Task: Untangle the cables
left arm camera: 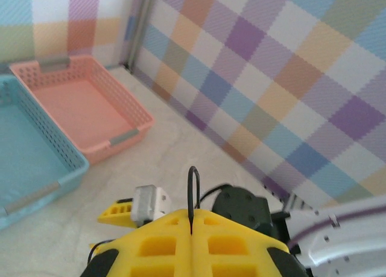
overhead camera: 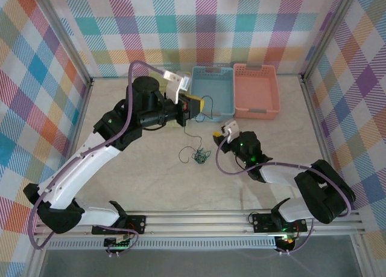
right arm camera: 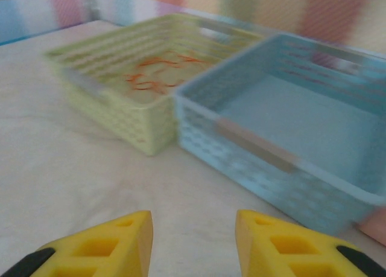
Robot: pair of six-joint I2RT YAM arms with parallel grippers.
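Observation:
The dark cable (overhead camera: 211,103) is hanging from my left gripper next to the empty blue basket (overhead camera: 219,90). I should keep raising the cable over the basket until its loose end hangs inside, then let go.
A small tangle of thin cables (overhead camera: 198,155), dark green and black, lies on the table mid-way between the arms. My left gripper (overhead camera: 198,106) hovers by the blue basket's near left corner, shut on one thin dark cable (left arm camera: 193,189). That cable loops up out of the closed yellow jaws. In the top view, a thin strand trails from there down toward the tangle. My right gripper (overhead camera: 216,135) sits low, just right of the tangle. In the right wrist view the right gripper (right arm camera: 193,241) is open, with bare table between the fingers. Red-orange cables (right arm camera: 158,76) lie inside the yellow-green basket.
A yellow-green basket (right arm camera: 114,102), a blue basket (overhead camera: 214,91) and a pink basket (overhead camera: 256,90) stand side by side at the back. The left arm covers most of the yellow-green one from above. Checked walls close in the left, back and right sides.

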